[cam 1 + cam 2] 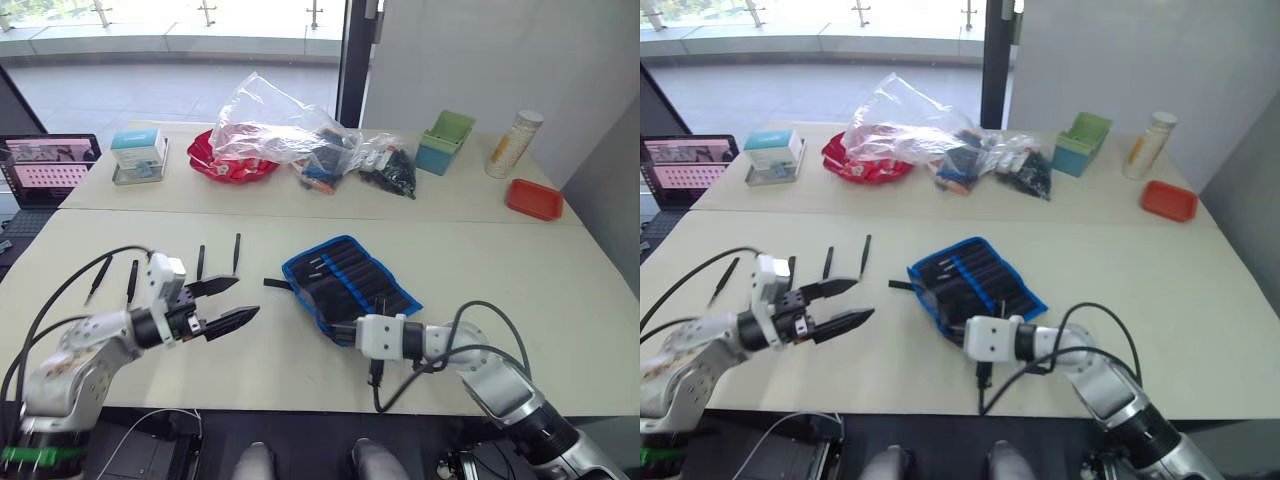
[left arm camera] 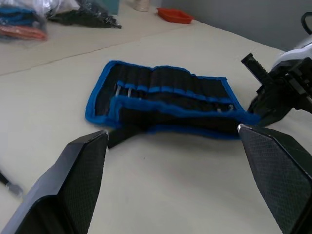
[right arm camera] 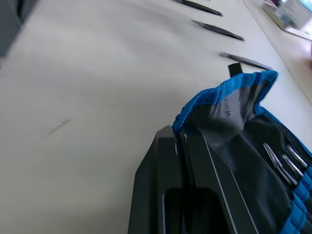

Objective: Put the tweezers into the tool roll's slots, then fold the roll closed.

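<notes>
I expect the tool roll's flap [image 2: 180, 120] to fold down and stay open when I pull it back, because the near blue edge [image 2: 178, 108] stands up in front of the slots.
The tool roll [image 1: 345, 283] lies open near the middle of the front table, black with blue edging, its strap [image 1: 276, 284] trailing toward my left. Metal tips [image 3: 279, 161] stick out of some slots [image 2: 161, 90]. My right gripper [image 1: 342, 328] is at the roll's near edge, shut on the blue edging [image 3: 214, 100]. My left gripper [image 1: 228, 302] hovers open just left of the roll, nothing between its fingers [image 2: 73, 180]. Several black tweezers lie on the table to my left: one [image 1: 237, 252], another [image 1: 200, 262], a third and a fourth [image 1: 132, 282].
On the far table sit a clear plastic bag [image 1: 275, 130] over a red bowl [image 1: 215, 160], a green box [image 1: 445, 140], a white bottle [image 1: 515, 143], a red tray [image 1: 534, 198] and a white box [image 1: 138, 152]. A laptop [image 1: 50, 165] stands at far left.
</notes>
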